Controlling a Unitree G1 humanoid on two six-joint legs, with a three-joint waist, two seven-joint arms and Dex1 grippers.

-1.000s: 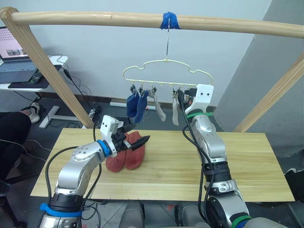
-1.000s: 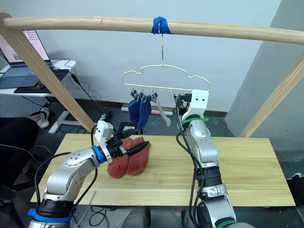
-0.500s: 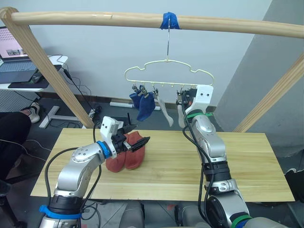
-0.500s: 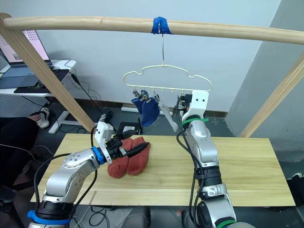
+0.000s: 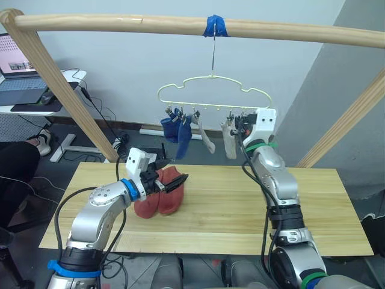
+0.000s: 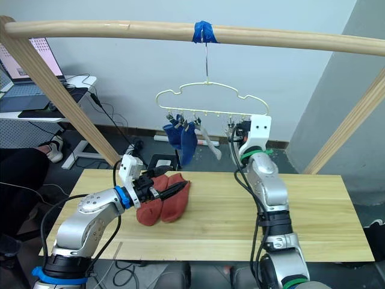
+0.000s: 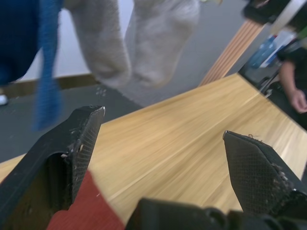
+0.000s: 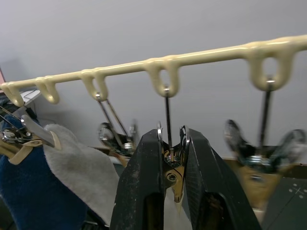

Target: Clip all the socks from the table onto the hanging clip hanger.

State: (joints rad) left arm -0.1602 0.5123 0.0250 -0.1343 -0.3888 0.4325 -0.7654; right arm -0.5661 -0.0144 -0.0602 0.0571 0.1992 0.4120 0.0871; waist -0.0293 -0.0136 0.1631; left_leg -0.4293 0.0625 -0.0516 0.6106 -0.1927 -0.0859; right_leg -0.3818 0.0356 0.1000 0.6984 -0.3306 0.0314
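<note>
I expect the sock (image 5: 172, 195) I grip next to come up alone when I lift it, because a dark line (image 5: 159, 205) separates the rust-red socks lying side by side.
Two rust-red socks (image 5: 159, 197) lie side by side on the left part of the table (image 5: 240, 211). My left gripper (image 5: 174, 179) hovers open just over them; in the left wrist view one red sock (image 7: 86, 211) shows under the near finger. The clip hanger (image 5: 210, 90) hangs from the pole with two blue socks (image 5: 175, 129) and two grey socks (image 5: 227, 138) clipped on. My right gripper (image 8: 171, 139) is up at the hanger's right end, shut on a metal clip (image 8: 171, 160).
The round wooden pole (image 5: 120, 24) with blue tape (image 5: 215, 26) spans the top, with slanted legs at the left (image 5: 66, 90) and right (image 5: 349, 120). A side desk with a laptop (image 5: 18, 75) and a seated person's leg (image 5: 15, 165) are off to the left.
My right gripper has shifted right along the hanger bar, and the hanging socks have swung. The left gripper has stayed over the red socks.
</note>
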